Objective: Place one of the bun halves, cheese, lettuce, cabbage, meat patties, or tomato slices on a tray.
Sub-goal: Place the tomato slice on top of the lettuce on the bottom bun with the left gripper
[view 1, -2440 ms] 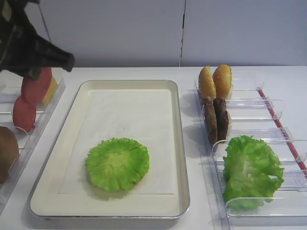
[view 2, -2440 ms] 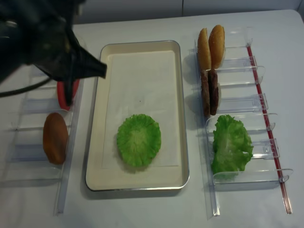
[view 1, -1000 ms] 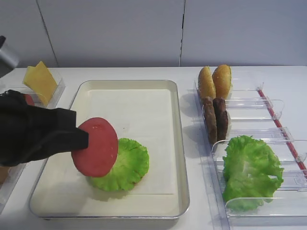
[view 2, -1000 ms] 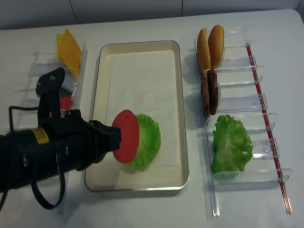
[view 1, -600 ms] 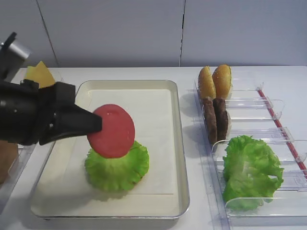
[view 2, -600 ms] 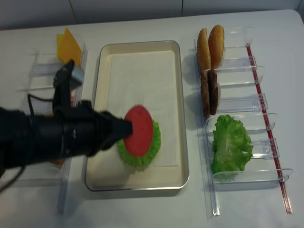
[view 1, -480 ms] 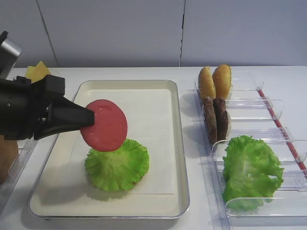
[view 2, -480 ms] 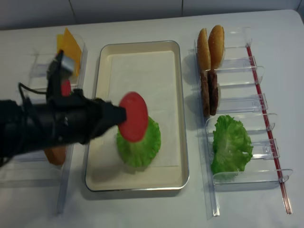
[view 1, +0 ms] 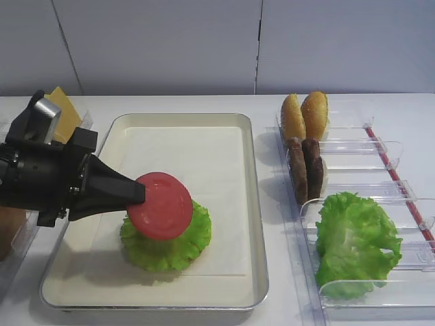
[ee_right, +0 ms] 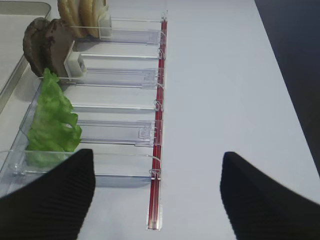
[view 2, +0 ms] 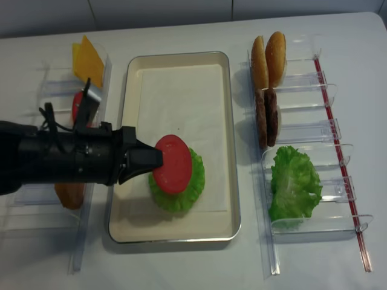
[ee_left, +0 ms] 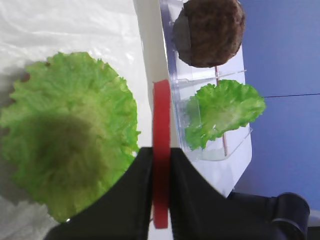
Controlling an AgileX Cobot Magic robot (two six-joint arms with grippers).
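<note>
The red tomato slice [view 2: 173,164] is hanging over the green leaf [view 2: 178,202]. My left gripper should keep going down until the slice touches the leaf, and let go of it there.
A red tomato slice [view 1: 162,206] hangs tilted just over a round green leaf [view 1: 166,243] that lies at the near end of the cream tray [view 1: 258,204]. My left gripper [view 1: 139,193] is shut on the slice's left edge, reaching in from the left. In the left wrist view the tomato slice [ee_left: 161,110] stands edge-on between the black fingers [ee_left: 135,190], with the leaf [ee_left: 65,150] to its left. From above, the slice [view 2: 173,164] covers the leaf's [view 2: 181,194] upper middle. My right gripper [ee_right: 155,160] is open and holds nothing, off to the right of the clear bins.
Clear bins on the right hold two bun halves [view 1: 304,114], two meat patties [view 1: 306,166] and lettuce [view 1: 357,238]. Left bins hold cheese [view 2: 86,60], another tomato slice [view 2: 77,106] and a bun half [view 2: 69,194]. The tray's far half shows bare liner [view 2: 175,84].
My left gripper carried the tomato slice from the left bins over the tray. In the last half second it came nearer, to just above the leaf.
</note>
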